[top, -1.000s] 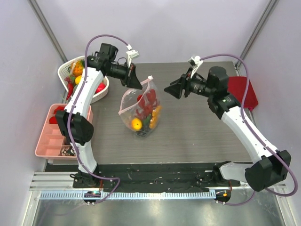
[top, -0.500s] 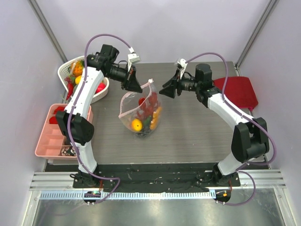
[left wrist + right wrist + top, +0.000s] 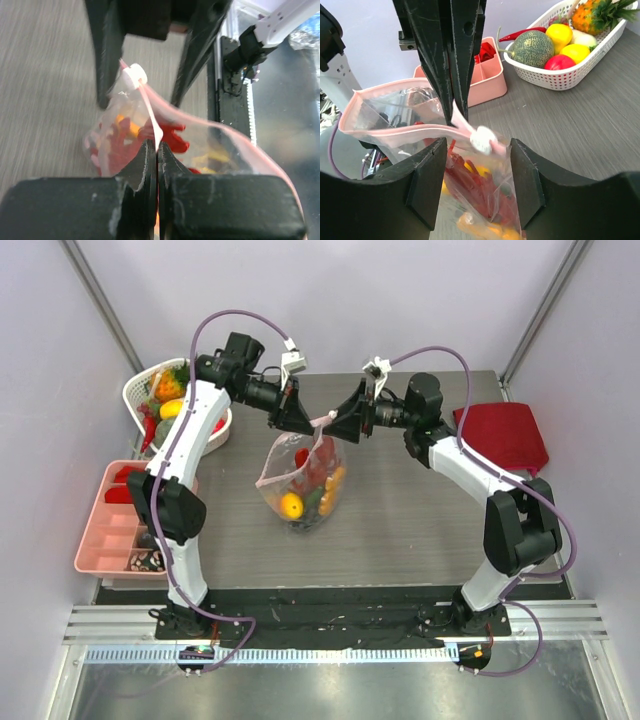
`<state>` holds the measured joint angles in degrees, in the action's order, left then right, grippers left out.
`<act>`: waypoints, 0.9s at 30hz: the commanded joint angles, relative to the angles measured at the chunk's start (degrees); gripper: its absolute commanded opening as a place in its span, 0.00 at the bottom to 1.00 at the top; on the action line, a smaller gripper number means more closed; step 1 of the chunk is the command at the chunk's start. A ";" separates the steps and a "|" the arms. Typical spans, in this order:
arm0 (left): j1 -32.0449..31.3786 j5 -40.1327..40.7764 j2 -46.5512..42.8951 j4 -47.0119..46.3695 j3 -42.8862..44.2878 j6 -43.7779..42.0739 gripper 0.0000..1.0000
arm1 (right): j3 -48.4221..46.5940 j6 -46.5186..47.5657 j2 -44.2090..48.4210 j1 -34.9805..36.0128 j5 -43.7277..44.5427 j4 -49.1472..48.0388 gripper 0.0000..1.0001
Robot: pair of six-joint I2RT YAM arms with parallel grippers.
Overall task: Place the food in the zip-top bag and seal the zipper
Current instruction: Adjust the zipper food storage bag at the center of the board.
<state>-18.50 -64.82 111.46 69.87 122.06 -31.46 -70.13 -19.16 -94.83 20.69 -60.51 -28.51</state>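
My right gripper should hold the slider's end (image 3: 331, 416) while my left gripper moves the red lobster (image 3: 321, 462) inside, because the lobster stands up close to the bag's zipper.
The clear zip-top bag (image 3: 300, 480) hangs upright over the table, with the red lobster (image 3: 318, 455) and a yellow-orange piece (image 3: 290, 504) inside. My left gripper (image 3: 301, 424) is shut on the bag's pink zipper strip (image 3: 150, 107), seen at its tips in the left wrist view (image 3: 156, 145). My right gripper (image 3: 338, 424) is open, close to the left one. In the right wrist view (image 3: 476, 143) its jaws straddle the white slider (image 3: 482, 138) at the strip's end without touching it. The bag's mouth (image 3: 395, 131) still gapes to the left.
A white basket (image 3: 140, 390) of toy fruit stands at the back left and also shows in the right wrist view (image 3: 580, 75). A pink compartment tray (image 3: 110, 530) lies at the left edge. A red cloth (image 3: 505, 435) lies at the right.
My right gripper has swung left from the table's right half to the bag's mouth, meeting the left gripper. The left gripper has shifted slightly right with the bag.
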 commanded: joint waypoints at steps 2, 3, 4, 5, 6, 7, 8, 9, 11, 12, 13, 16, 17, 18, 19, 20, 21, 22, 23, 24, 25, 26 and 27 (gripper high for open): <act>-1.10 -8.13 1.04 -4.65 3.44 1.58 0.00 | -0.10 6.41 2.63 0.32 2.23 3.02 0.59; -1.10 -8.74 1.21 -4.74 3.53 1.75 0.00 | -0.27 6.85 2.63 0.32 2.50 3.81 0.58; -1.10 -9.97 1.22 -4.65 3.54 1.84 0.00 | -0.53 7.03 2.63 0.32 2.68 4.08 0.58; -1.10 -10.41 1.13 -4.56 3.54 1.93 0.00 | -0.71 7.12 2.46 0.32 2.33 4.17 0.57; -1.10 -10.68 1.22 -4.39 3.54 2.02 0.00 | -0.89 7.20 2.37 0.23 2.15 4.25 0.56; -1.18 -10.94 1.13 -4.39 3.54 2.02 0.00 | -1.06 7.12 2.37 0.32 1.98 4.17 0.53; -1.10 -11.12 1.13 -4.04 3.45 2.02 0.00 | -1.06 7.03 2.45 0.23 1.71 4.08 0.44; -1.10 -11.21 0.95 -3.86 3.36 2.02 0.00 | -1.15 6.94 2.80 0.32 1.45 3.90 0.39; -1.01 -11.21 0.95 -3.69 3.36 2.02 0.00 | -0.71 6.59 3.42 0.32 1.10 2.86 0.18; -0.75 -11.30 0.87 -3.68 3.36 2.45 0.00 | -0.36 5.63 4.03 0.23 0.66 1.54 0.12; -0.66 -11.21 0.78 -4.29 3.36 2.89 0.00 | 0.16 5.62 4.56 0.32 0.48 1.27 0.06; -0.05 -10.16 0.34 -6.23 3.18 4.56 0.00 | 1.83 5.53 6.75 0.32 0.48 1.35 0.01; 0.13 -9.81 0.16 -6.93 2.84 5.00 0.00 | 2.36 5.45 7.37 0.23 0.57 1.53 0.01; 0.13 -9.11 -0.01 -8.59 2.57 5.53 0.00 | 2.97 5.53 8.25 0.32 0.74 2.05 0.01; 0.39 -9.01 -0.36 -9.13 2.31 5.97 0.00 | 4.02 5.71 9.82 0.32 1.35 2.58 0.01; 0.40 -8.66 -0.54 -10.00 1.61 6.32 0.00 | 4.64 5.88 10.79 0.32 1.71 3.11 0.01; 0.40 -7.70 -0.72 -10.88 1.17 7.02 0.00 | 5.87 5.19 11.76 0.32 2.15 3.29 0.01; 0.40 -7.17 -1.15 -14.72 -0.32 10.42 0.00 | 6.40 5.01 13.42 0.32 2.76 3.55 0.01; 0.40 -6.56 -1.33 -16.67 -1.03 12.72 0.01 | 6.76 5.01 14.22 0.58 3.11 4.16 0.01; 0.40 -5.94 -1.42 -18.00 -1.47 13.96 0.04 | 7.37 5.01 15.01 0.49 3.64 5.99 0.01; 0.31 -5.85 -1.42 -18.97 -1.82 14.93 0.07 | 7.81 5.44 16.67 0.67 4.52 6.71 0.01; 0.31 -5.50 -1.59 -18.98 -1.91 15.20 0.19 | 8.42 6.23 17.39 0.67 5.05 7.41 0.01; 0.22 -4.63 -1.77 -19.24 -2.09 15.73 0.29 | 9.39 7.46 18.18 0.76 5.49 9.94 0.01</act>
<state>-18.44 -71.44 112.88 58.00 120.62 -20.91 -62.46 -13.80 -82.19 20.93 -56.69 -21.15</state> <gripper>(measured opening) 0.156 0.019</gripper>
